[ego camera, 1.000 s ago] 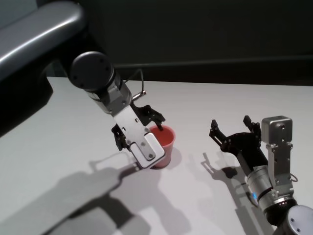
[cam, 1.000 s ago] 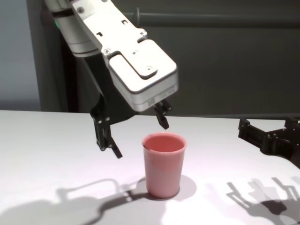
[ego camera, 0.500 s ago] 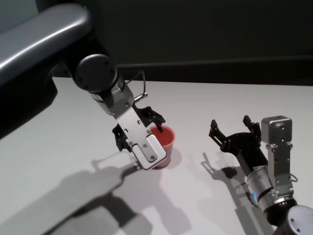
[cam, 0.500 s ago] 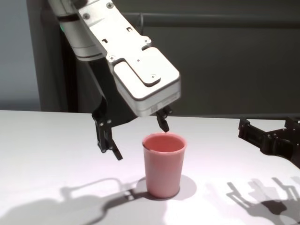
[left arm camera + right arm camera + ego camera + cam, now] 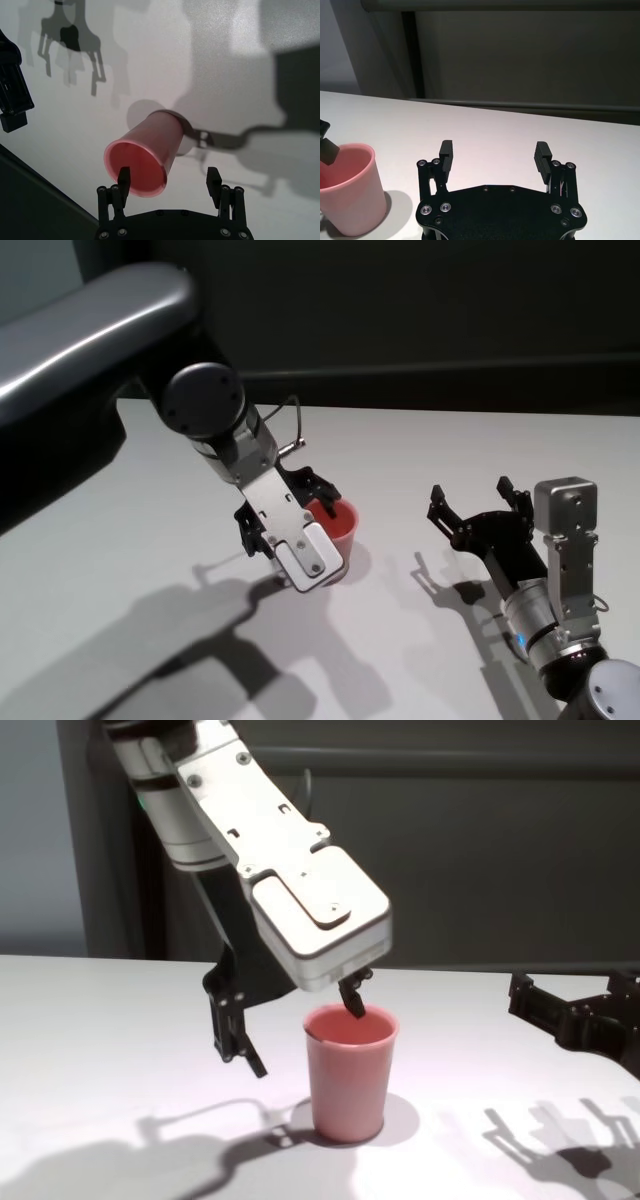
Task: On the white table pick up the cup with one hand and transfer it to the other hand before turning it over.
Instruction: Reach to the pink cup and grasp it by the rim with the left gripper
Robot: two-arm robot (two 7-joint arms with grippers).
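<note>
I see a plain pink inside through the cup's opening (image 5: 342, 1028), so the pink cup (image 5: 350, 1085) should turn out to be empty when I pick it up and tip it to the side.
The pink cup (image 5: 347, 1080) stands upright on the white table (image 5: 100, 1010). My left gripper (image 5: 306, 1040) hangs open over its left side. One fingertip (image 5: 352, 1008) dips at the rim over the cup's mouth, and the other finger (image 5: 240, 1045) hangs outside to the cup's left. In the left wrist view the cup (image 5: 145, 155) sits toward one finger of the gripper (image 5: 169, 175), not centred. I cannot tell whether a finger touches it. My right gripper (image 5: 472, 492) rests open to the cup's right, apart from it, and the right wrist view shows its jaws (image 5: 495, 148) empty with the cup (image 5: 347, 200) off to one side.
A dark wall and a rail run behind the table's far edge (image 5: 450, 415). Shadows of both arms fall on the tabletop (image 5: 200, 640). Bare table (image 5: 400, 540) lies between the cup and the right gripper.
My left gripper has come down and slightly right, bringing one fingertip from above the cup to its rim. The cup and the right arm have not moved.
</note>
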